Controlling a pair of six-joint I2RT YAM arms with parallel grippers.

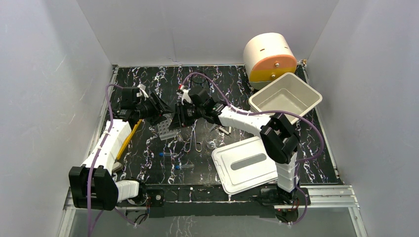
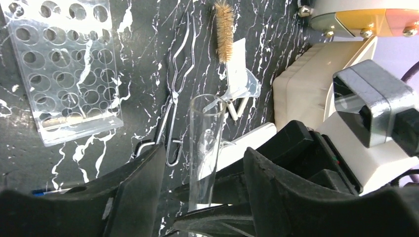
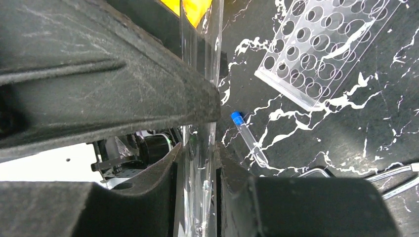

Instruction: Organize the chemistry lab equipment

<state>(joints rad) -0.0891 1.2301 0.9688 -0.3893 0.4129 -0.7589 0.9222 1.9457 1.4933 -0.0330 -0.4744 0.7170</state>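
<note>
My left gripper should take the tube [image 2: 205, 133] and put it in the yellow rack [image 1: 129, 140], because my right gripper holds the glass tube and the rack is on my left gripper's side.
A clear glass tube [image 2: 205, 148] stands upright between my two grippers, above the black marbled table. My right gripper [image 3: 200, 163] is shut on the glass tube [image 3: 200, 197], with both pads pressed against it. My left gripper [image 2: 202, 187] is open, and there is a gap on each side of the tube. The two grippers, left [image 1: 165, 112] and right [image 1: 180, 116], meet just over the grey tube rack [image 1: 167, 129]. Metal tongs [image 2: 173, 108], a bristle brush [image 2: 224, 29] and a white triangle [image 2: 237, 106] lie on the table. A blue-capped tube [image 3: 247, 138] lies near the rack [image 3: 326, 49].
A white lid [image 1: 245, 165] lies at the front right. A cream bin [image 1: 285, 98] stands tilted behind it, next to a cream and orange cylinder [image 1: 269, 57]. A yellow rack [image 1: 129, 138] lies beside the left arm. Two blue-capped tubes [image 1: 168, 154] lie in front of the rack.
</note>
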